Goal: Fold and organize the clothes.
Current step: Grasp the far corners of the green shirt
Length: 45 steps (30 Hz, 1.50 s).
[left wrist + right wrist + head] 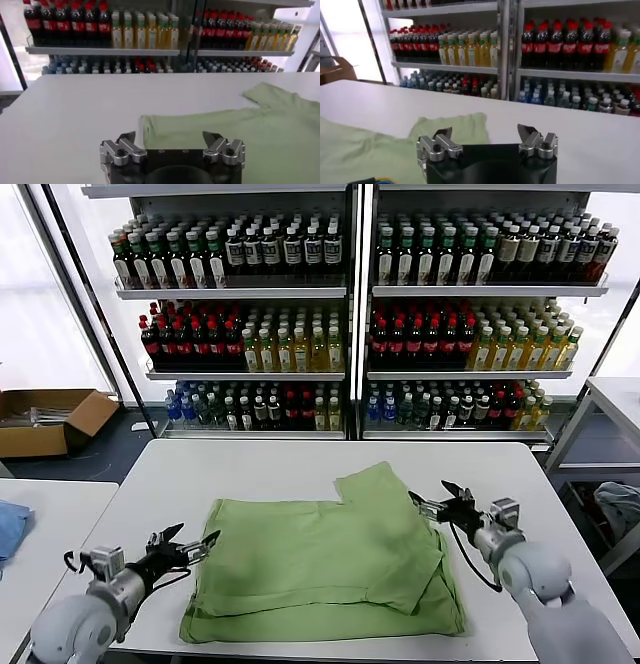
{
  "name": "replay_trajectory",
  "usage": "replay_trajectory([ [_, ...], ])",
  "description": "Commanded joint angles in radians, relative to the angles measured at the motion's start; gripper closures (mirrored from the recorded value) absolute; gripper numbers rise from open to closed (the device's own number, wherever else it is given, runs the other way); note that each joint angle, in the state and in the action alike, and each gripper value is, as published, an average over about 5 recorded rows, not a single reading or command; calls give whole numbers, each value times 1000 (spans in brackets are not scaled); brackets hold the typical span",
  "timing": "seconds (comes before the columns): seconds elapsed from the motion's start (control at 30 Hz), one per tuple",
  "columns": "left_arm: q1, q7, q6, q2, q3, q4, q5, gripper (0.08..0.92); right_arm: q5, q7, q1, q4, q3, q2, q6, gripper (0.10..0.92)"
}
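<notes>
The light green shirt's near edge lies wide and flat (pixel 325 625). It should stay in place when I fold the limp far edge (pixel 282 503) over toward it.
A light green shirt (pixel 330 569) lies folded flat on the white table (pixel 260 469), with one sleeve or corner sticking out toward the far right. My left gripper (pixel 195 539) is open just off the shirt's left edge, holding nothing. In the left wrist view that gripper (pixel 170 137) has its jaws spread wide, and the shirt (pixel 240 125) lies just beyond and to one side. My right gripper (pixel 432 494) is open at the shirt's right edge, near the protruding corner. The right wrist view shows it (pixel 484 132) empty, with the green cloth (pixel 452 127) ahead of one finger.
Shelves of bottles (pixel 350 314) stand behind the table. A cardboard box (pixel 45 419) sits on the floor at the far left. A light blue cloth (pixel 12 524) lies on a second table at the left. Another table (pixel 610 399) stands at the right.
</notes>
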Motion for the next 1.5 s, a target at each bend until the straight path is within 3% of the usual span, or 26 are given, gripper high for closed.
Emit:
replay_trajectory([
  [0.03, -335, 11, -1, 32, 170, 324, -56, 177, -10, -21, 226, -239, -117, 56, -31, 203],
  [0.33, -387, -5, -7, -25, 219, 401, -42, 177, -43, -32, 322, -375, -168, 135, -38, 203],
  [0.8, -351, -35, -4, -114, 228, 392, -19, 177, -75, -38, 260, -343, -190, 143, -55, 227],
  [1.07, -347, -31, 0, -121, 229, 406, -17, 203, -71, -25, 234, -335, -187, 156, -54, 449],
  [1.5, -320, -17, -31, -112, 232, 412, -8, 567, -49, -21, 215, -302, -177, 156, -54, 821],
])
